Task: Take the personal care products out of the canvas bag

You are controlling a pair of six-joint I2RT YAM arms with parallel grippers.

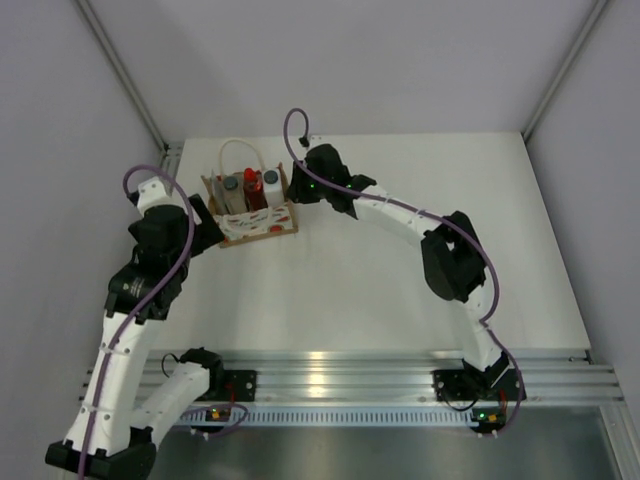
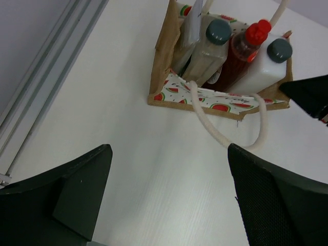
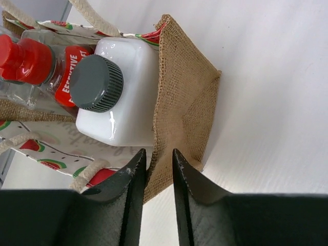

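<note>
My left gripper goes on moving over the bag until its fingers are on both sides of the white bottle (image 1: pixel 272 189), because my right gripper is closing on the burlap side (image 3: pixel 185 95) beside that bottle.
The canvas bag (image 1: pixel 262 226) stands upright at the far left of the table, its rope handles (image 2: pixel 215 128) hanging loose. Inside it stand a red bottle (image 2: pixel 241 51), a white bottle with a dark cap (image 2: pixel 264 66), a second dark-capped bottle (image 2: pixel 210 51) and a pale tube (image 2: pixel 192 25). My right gripper (image 3: pixel 159 159) is closed on the bag's burlap side wall (image 3: pixel 184 87), right beside the white bottle (image 3: pixel 128 87) and the red bottle (image 3: pixel 46 61). My left gripper (image 2: pixel 169 189) is open and empty, on the bag's near left side, over bare table.
A metal frame rail (image 2: pixel 46 77) runs along the table's left edge close to the bag. An aluminium rail (image 1: pixel 330 375) crosses the near edge between the arm bases. Enclosure walls surround the white table (image 1: pixel 400 280).
</note>
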